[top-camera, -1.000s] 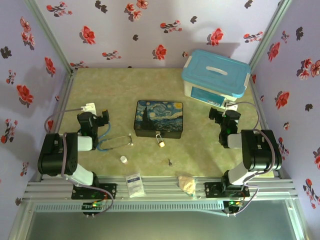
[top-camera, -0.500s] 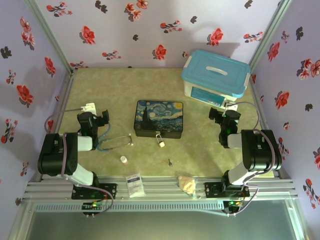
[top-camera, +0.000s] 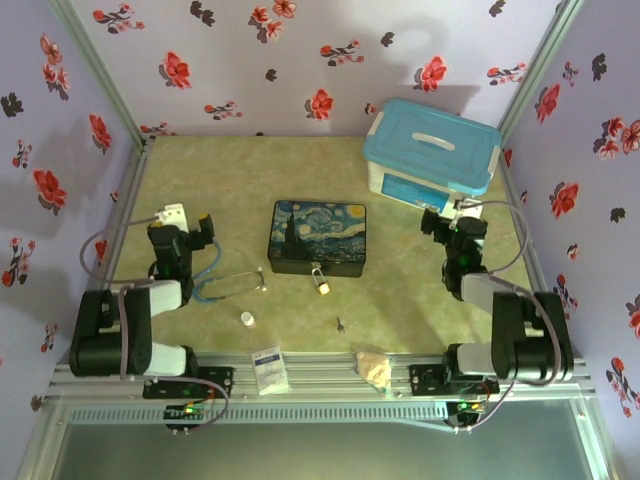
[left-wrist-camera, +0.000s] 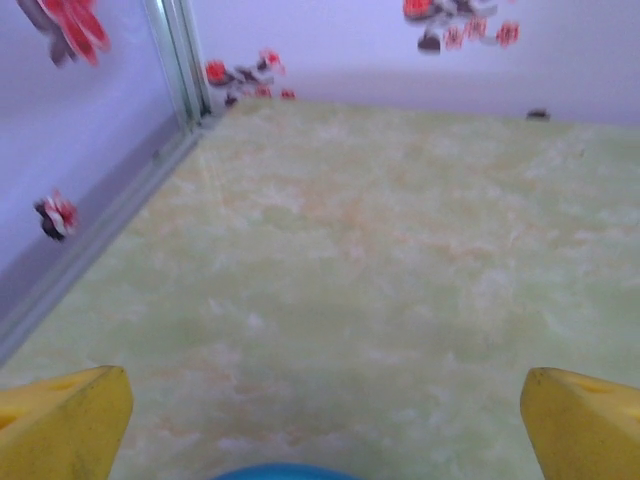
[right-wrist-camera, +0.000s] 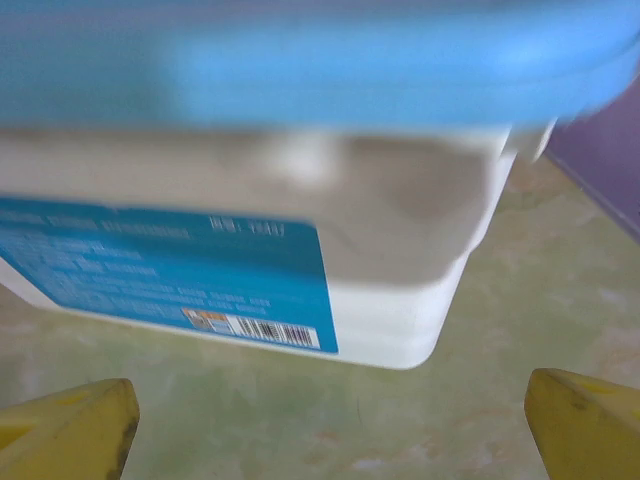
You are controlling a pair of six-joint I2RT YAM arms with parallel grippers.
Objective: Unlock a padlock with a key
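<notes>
The key point(top-camera: 340, 324) is clear of the padlock. My open right gripper should keep moving toward the key until its fingers close on the key's head point(top-camera: 341, 329).
The small brass padlock point(top-camera: 321, 282) hangs from the latch on the front of the starry-night tin point(top-camera: 318, 237), its silver shackle toward the tin. Nearer the front edge lies the tiny dark key point(top-camera: 341, 325), by itself. My left gripper point(top-camera: 185, 225) hovers at the left, well away from both, open and empty. In the left wrist view the left gripper point(left-wrist-camera: 320, 440) shows yellow fingertips point(left-wrist-camera: 60, 425) spread over bare table. My right gripper point(top-camera: 452, 222) sits at the right, open. In the right wrist view the right gripper point(right-wrist-camera: 325, 430) faces the blue-lidded box point(right-wrist-camera: 300, 250).
A blue-tubed stethoscope point(top-camera: 228, 285) lies beside the left arm, its tubing point(left-wrist-camera: 285, 470) just under that gripper. A white cylinder point(top-camera: 247, 319), a white packet point(top-camera: 269, 368) and a tan lump point(top-camera: 375, 368) sit near the front edge. The blue-lidded box point(top-camera: 432, 150) stands back right.
Both arms have moved, and their grippers have risen slightly, with little level movement. Padlock and key have not moved.
</notes>
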